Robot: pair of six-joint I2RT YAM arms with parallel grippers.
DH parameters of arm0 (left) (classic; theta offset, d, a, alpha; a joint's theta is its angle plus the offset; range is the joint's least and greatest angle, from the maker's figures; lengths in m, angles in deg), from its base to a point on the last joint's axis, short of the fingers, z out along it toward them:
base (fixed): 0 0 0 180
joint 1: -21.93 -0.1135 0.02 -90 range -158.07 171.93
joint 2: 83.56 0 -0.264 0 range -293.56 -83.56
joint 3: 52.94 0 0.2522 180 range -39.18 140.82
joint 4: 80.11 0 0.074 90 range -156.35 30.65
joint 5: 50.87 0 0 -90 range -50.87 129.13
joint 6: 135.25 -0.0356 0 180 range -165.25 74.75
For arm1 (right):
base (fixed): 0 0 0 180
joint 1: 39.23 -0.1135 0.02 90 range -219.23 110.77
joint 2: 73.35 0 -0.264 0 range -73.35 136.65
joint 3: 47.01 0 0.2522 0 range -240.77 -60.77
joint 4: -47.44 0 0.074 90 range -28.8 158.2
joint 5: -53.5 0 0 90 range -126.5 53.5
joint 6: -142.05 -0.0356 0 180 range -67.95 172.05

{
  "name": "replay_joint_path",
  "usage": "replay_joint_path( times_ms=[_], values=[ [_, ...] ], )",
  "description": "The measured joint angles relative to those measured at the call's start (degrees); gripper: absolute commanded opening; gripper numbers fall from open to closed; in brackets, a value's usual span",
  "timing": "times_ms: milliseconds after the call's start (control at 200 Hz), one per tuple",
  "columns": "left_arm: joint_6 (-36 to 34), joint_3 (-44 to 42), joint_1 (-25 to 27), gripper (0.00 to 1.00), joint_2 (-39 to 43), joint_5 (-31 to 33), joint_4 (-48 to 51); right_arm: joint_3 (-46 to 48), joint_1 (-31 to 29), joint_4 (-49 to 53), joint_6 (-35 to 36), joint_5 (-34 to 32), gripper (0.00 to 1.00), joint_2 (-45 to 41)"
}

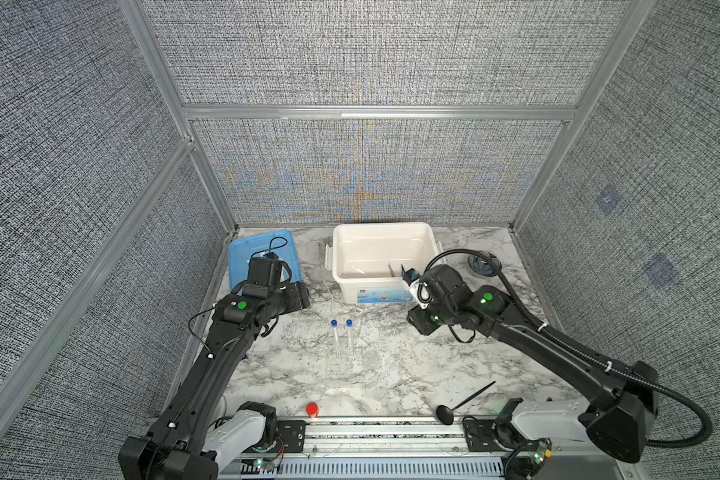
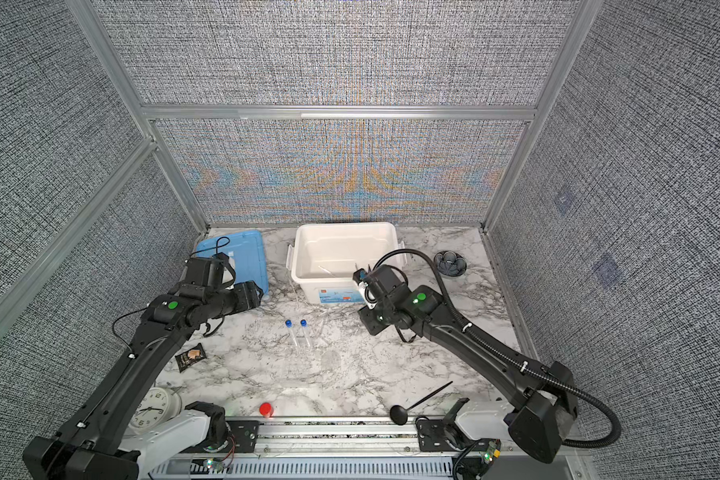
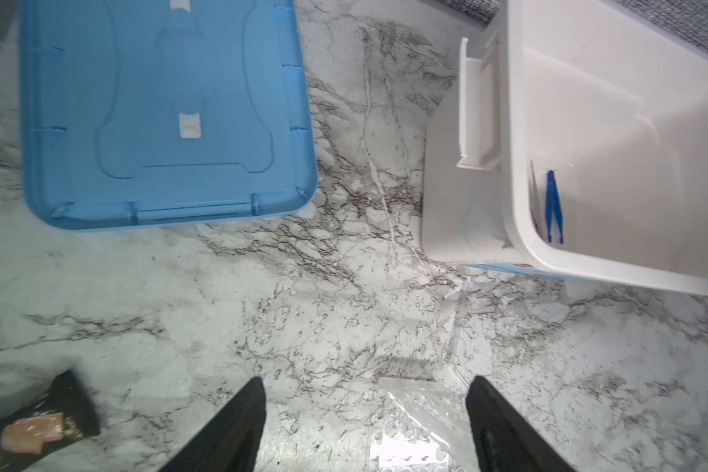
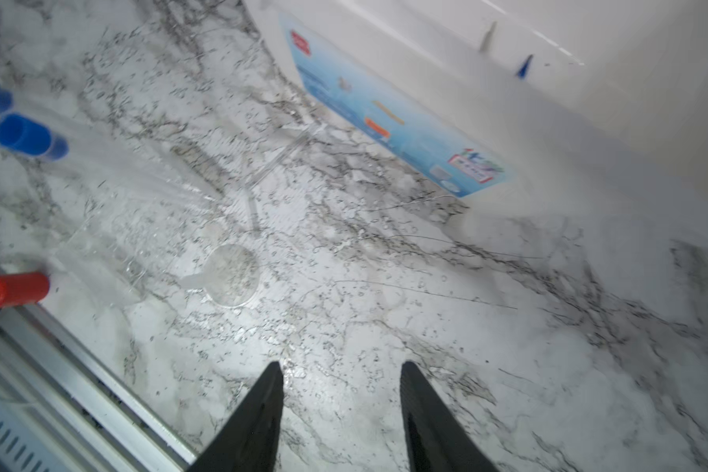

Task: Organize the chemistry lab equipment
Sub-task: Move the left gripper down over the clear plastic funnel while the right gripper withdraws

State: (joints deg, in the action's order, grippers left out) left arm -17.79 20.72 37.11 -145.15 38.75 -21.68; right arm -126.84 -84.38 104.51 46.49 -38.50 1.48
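Note:
My right gripper crowds the space (image 1: 373,360) by the clear funnel, so next my right gripper backs off before my left gripper takes the funnel's stem (image 4: 191,280).
Two clear blue-capped tubes (image 1: 334,329) (image 1: 349,329) stand in a clear rack (image 3: 409,425) mid-table, in front of the white bin (image 1: 383,245); both top views show them. Silver tweezers (image 3: 533,184) and dark blue forceps (image 3: 553,208) lie inside the bin, with a clear dropper (image 1: 360,270). Another thin clear dropper (image 4: 279,159) lies on the marble near the bin's front. My left gripper (image 3: 364,384) hangs open above the table, with the rack's end showing between its fingers, untouched. My right gripper (image 4: 340,367) is open over bare marble, right of the tubes.
A blue lid (image 1: 262,257) lies back left. A grey-blue flower-shaped dish (image 1: 483,264) sits back right. A black ladle (image 1: 462,403) and a red-capped item (image 1: 312,409) are near the front rail. A dark snack packet (image 2: 190,356) and a clock (image 2: 154,409) lie front left.

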Motion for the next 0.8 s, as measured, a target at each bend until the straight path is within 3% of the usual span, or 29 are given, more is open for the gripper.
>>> replay_joint_path(
  times_ms=[285, 430, 600, 800],
  values=[
    [0.2, -0.1, 0.0, 0.79, 0.9, 5.0, 2.8, -0.9, -11.6, -5.0, -7.8, -2.3, 0.54, 9.5],
    [-0.2, 0.1, 0.0, 0.79, 0.9, 5.3, 4.3, -3.4, -13.6, -5.5, -12.2, -3.9, 0.54, 14.1],
    [-4.7, 3.2, 0.0, 0.78, 0.6, 0.3, 6.1, 1.3, -12.1, -6.0, -15.5, -7.5, 0.55, 9.6],
    [-9.4, 3.2, 1.3, 0.78, 1.8, -5.3, 7.1, 9.7, -10.6, -7.6, -18.8, -17.0, 0.58, 0.0]
  ],
)
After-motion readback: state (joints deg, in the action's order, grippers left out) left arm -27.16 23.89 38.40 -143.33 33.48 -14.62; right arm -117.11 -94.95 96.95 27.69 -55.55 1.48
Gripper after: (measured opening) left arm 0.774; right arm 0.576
